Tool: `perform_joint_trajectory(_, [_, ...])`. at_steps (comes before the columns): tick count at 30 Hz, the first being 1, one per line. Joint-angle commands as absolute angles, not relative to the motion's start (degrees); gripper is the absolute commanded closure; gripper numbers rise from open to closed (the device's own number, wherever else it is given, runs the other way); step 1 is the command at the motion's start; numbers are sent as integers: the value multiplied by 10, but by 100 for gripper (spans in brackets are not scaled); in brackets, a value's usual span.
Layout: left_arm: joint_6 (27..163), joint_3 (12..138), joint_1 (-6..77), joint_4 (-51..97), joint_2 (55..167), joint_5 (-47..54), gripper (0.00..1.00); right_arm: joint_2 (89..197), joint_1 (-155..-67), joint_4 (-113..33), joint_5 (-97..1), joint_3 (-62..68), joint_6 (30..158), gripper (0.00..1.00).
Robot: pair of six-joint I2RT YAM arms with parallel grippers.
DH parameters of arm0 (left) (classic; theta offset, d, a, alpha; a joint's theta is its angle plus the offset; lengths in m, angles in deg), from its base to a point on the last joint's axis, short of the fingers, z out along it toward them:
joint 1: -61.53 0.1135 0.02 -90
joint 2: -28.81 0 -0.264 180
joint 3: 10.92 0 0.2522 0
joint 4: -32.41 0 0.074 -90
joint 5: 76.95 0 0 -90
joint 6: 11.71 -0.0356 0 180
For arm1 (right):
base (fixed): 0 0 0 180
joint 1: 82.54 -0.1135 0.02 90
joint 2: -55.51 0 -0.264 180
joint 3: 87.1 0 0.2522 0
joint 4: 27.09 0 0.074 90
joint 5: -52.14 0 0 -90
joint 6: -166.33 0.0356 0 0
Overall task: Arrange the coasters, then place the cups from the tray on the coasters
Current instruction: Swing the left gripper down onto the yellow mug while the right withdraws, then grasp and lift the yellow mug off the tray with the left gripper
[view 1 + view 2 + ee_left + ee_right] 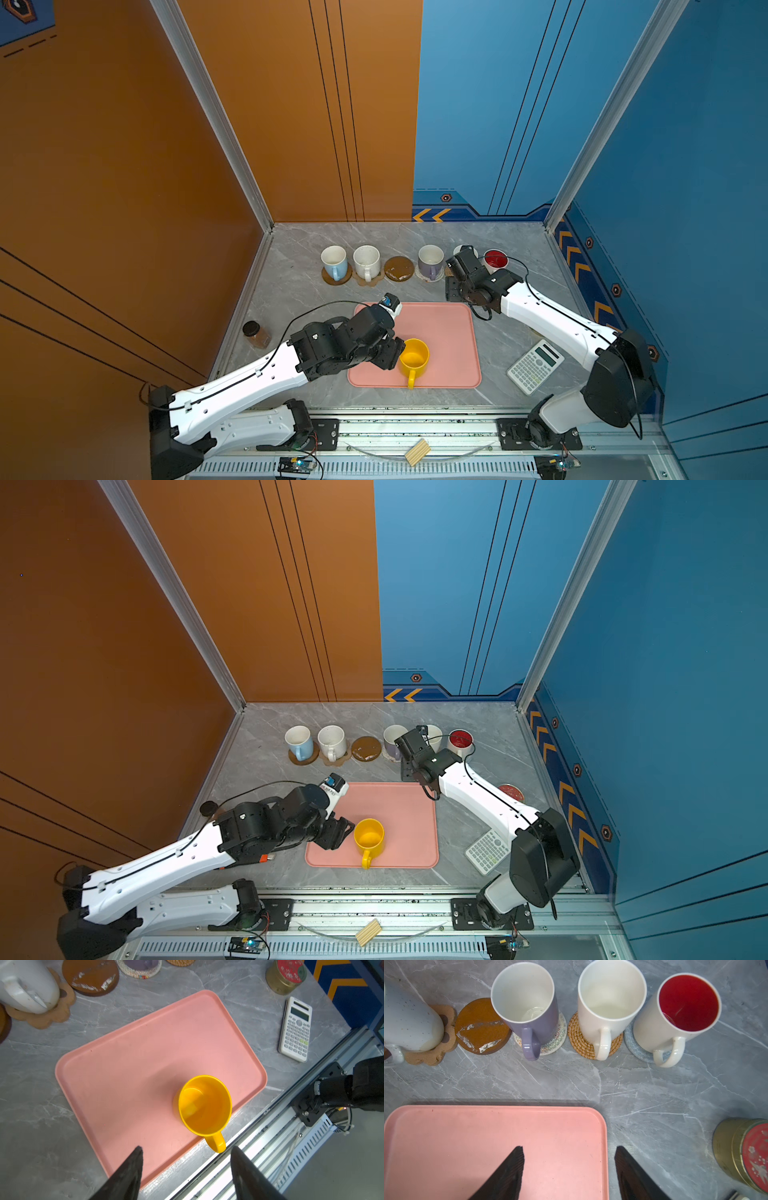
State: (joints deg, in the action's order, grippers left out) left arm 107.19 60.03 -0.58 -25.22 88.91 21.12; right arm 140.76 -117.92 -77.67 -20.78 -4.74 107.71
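Observation:
The yellow cup's handle points into the gap between my left gripper's open fingers. I should keep lowering that gripper until its fingers close around that handle.
A yellow cup stands alone on the pink tray near its front edge. My left gripper is open just left of that cup, holding nothing. Along the back runs the row of coasters. The light blue cup, speckled cup, lavender cup, plain white cup and red-lined cup each stand on one. One brown disc coaster lies bare. My right gripper hangs open and empty over the tray's back right corner.
A white calculator lies right of the tray, and a red-topped tin stands behind it. A brown jar stands by the left wall. A small wooden block rests on the front rail.

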Motion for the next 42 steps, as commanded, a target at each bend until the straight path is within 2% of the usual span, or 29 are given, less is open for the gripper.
perform_joint_trajectory(1, [1108,590,-49,-272,894,231,32,1375,-1184,-774,-178,-75,1101,32])
perform_joint_trajectory(8, [1161,567,-116,-271,913,245,32,1330,-1186,-763,-167,-127,1122,30])
perform_joint_trajectory(14, [1181,560,-143,-270,943,260,32,1314,-1188,-751,-171,-160,1136,29])
perform_joint_trajectory(27, [1185,562,-146,-211,1032,236,32,1338,-1192,-745,-184,-163,1142,29])
perform_joint_trajectory(42, [1206,574,-126,-208,1109,243,32,1337,-1191,-741,-184,-176,1148,28])
